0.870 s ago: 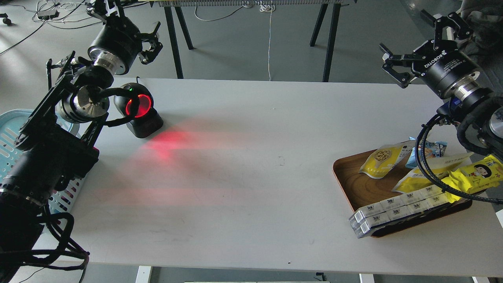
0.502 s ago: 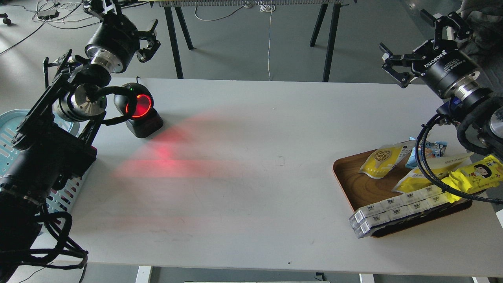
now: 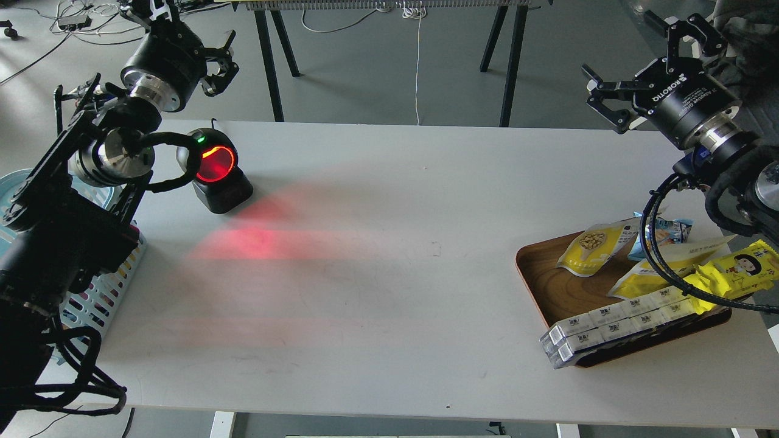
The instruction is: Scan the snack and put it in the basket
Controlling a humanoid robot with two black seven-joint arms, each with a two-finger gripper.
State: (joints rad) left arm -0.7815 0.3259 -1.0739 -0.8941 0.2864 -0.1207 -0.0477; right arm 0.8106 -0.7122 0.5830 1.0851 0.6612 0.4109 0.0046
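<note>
I expect the pouch (image 3: 597, 245) to stand up on its bottom when I set it down, because the yellow lower half (image 3: 582, 255) looks wide and filled out.
The snack (image 3: 593, 248), a small pouch with a yellow lower half and a round picture of beige balls, lies at the back left of the brown wooden tray (image 3: 548, 286) on the table's right side. My right gripper (image 3: 639, 61) is open and empty, high above the table's far right corner, well behind the tray. The light blue basket (image 3: 91, 298) stands on the table, at its left edge, mostly hidden by my left arm. My left gripper (image 3: 218, 61) is open and empty, raised beyond the table's far left corner, above the scanner.
A black barcode scanner (image 3: 214, 167) with a glowing red window stands at the far left and casts red light on the white table (image 3: 389, 304). The tray also holds a bright yellow cartoon-face wrapper (image 3: 739, 267), a light blue packet (image 3: 666, 231) and white boxes (image 3: 608, 325).
</note>
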